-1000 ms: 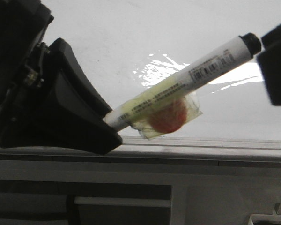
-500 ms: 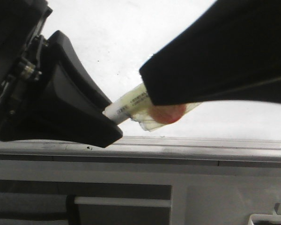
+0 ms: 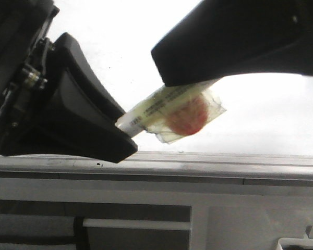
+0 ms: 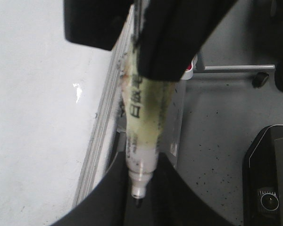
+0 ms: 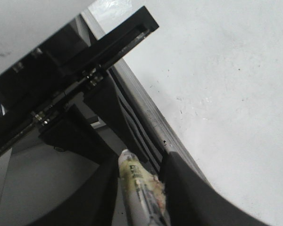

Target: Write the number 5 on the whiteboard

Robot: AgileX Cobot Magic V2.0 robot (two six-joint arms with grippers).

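Observation:
The marker (image 5: 137, 181) sits at a slant in the fingers of the robot's right gripper, so the left gripper should keep the marker's narrow end still while the right gripper opens and grips the marker's body (image 3: 169, 100) straight.
The whiteboard (image 3: 125, 41) is a glossy white board with a grey edge strip (image 3: 198, 159); it also shows in the left wrist view (image 4: 33, 117) and the right wrist view (image 5: 226, 84). No number 5 shows on it. A white marker (image 3: 156, 107) wrapped in yellowed tape with a red patch (image 3: 187, 115) hangs tilted above the strip. My left gripper (image 3: 126, 136) is shut on its lower narrow end (image 4: 139, 186). My right gripper (image 3: 169, 78) covers the upper end, its fingers still open around the barrel (image 5: 132, 174).
Grey panels (image 3: 146, 219) lie beyond the edge strip. In the left wrist view a speckled grey floor (image 4: 217, 141), a thin metal rod (image 4: 236, 68) and a black device (image 4: 269, 179) lie past the board's edge.
My right gripper came in from the right and moved over the marker's upper end, hiding the black cap. It then shifted slightly up. The left gripper and marker stayed put.

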